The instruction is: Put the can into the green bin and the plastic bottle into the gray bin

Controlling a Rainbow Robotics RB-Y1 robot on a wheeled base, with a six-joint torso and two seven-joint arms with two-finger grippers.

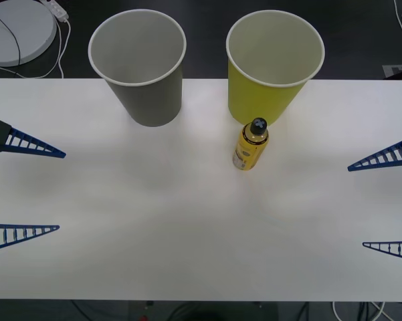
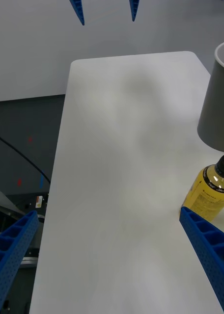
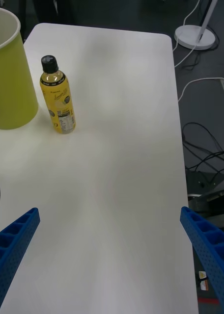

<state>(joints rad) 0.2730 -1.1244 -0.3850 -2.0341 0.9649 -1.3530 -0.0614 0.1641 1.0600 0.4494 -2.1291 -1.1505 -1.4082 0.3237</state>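
Observation:
The gray bin's opening point(image 1: 137, 47) is much wider than the plastic bottle point(image 1: 250, 145), so the bottle will rest at a slant against the inside of the gray bin when the robot drops it in.
The plastic bottle point(image 1: 251, 144) stands upright on the white table point(image 1: 187, 254), just in front of the green bin point(image 1: 274, 63). The gray bin point(image 1: 137, 67) stands to that bin's left. Both bins look pale and bare inside. The can is out of view. My left gripper point(image 1: 61, 192) hovers open at the table's left edge, far from the bottle. My right gripper point(image 1: 356, 206) hovers open at the right edge. The right wrist view has the bottle point(image 2: 210, 194) beside the gray bin point(image 2: 217, 103). The left wrist view has the bottle point(image 3: 57, 95) beside the green bin point(image 3: 9, 78).
A round white base point(image 1: 13, 30) with a cable lies on the floor behind the table's left corner. More cables point(image 3: 205, 157) run over the floor past the table's right edge. Wide bare tabletop lies between the two grippers.

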